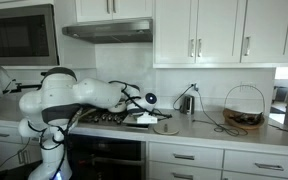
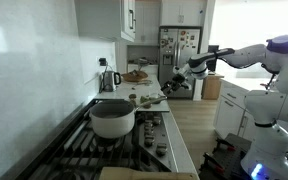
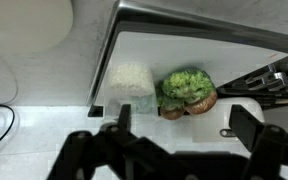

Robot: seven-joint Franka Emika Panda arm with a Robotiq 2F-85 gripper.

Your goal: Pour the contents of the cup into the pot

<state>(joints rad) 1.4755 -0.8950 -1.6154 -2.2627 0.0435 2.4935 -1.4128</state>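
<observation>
I should first turn and center my gripper's opening over the cup [image 3: 131,86], because the opening faces the green-topped food piece [image 3: 188,91] and the cup sits by a finger.
In the wrist view my gripper [image 3: 184,122] is open and empty, its two dark fingers wide apart. Just beyond the fingertips a small translucent white cup [image 3: 130,88] stands next to a green-topped brown toy food piece [image 3: 189,90], both on a white tray [image 3: 244,75]. The gripper hovers above them without touching. The whitish-silver pot [image 2: 112,118] sits on the stove in an exterior view, well away from the gripper [image 2: 173,84]. In an exterior view the gripper [image 1: 147,100] hangs over the counter beside the stove; the pot is hidden there behind the arm.
A kettle [image 1: 187,102] and a wire basket [image 1: 244,108] stand on the counter against the wall. A flat round disc [image 1: 165,127] lies near the counter's front. A pale round object [image 3: 29,25] shows at the wrist view's top left. The stove's metal knobs are at the tray's right.
</observation>
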